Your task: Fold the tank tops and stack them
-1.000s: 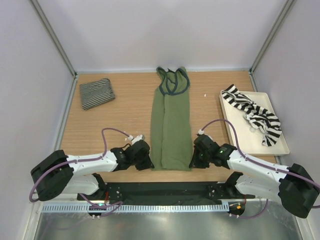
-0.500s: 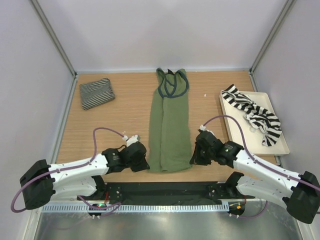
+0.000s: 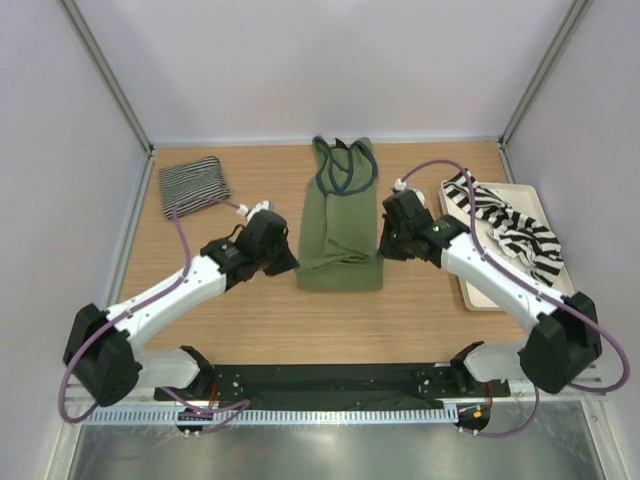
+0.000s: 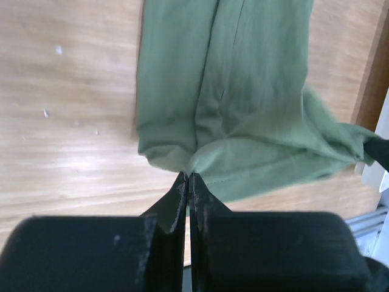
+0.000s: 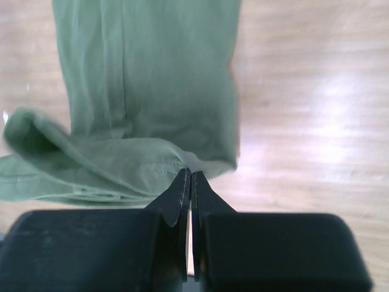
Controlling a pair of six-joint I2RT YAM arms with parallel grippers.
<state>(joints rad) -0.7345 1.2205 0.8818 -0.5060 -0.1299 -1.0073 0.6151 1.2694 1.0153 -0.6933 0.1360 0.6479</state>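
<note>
My left gripper should now carry the hem along until it gets to the dark neckline trim [image 3: 343,190], because both hem corners [image 3: 303,269] are over the olive green tank top's side edges.
The olive green tank top [image 3: 340,225] lies lengthwise in the table's middle, its lower part lifted and doubling back over itself. My left gripper [image 3: 288,262] is shut on its bottom left hem corner [image 4: 182,164]. My right gripper [image 3: 384,245] is shut on the bottom right hem corner [image 5: 200,164]. Both hold the hem above the lower body of the top. The pinstriped tank top [image 3: 193,186] lies folded at the far left. The broad-striped tank top [image 3: 505,226] lies crumpled on the cream tray [image 3: 495,295] at the right.
Grey walls enclose the wooden table [image 3: 250,320] on three sides. The arm bases and a black rail [image 3: 330,385] run along the near edge. Purple cables loop over both arms.
Both grippers have carried the green top's bottom hem from near the front edge up toward the straps, folding the lower part over the upper part. The other tops have not moved.
</note>
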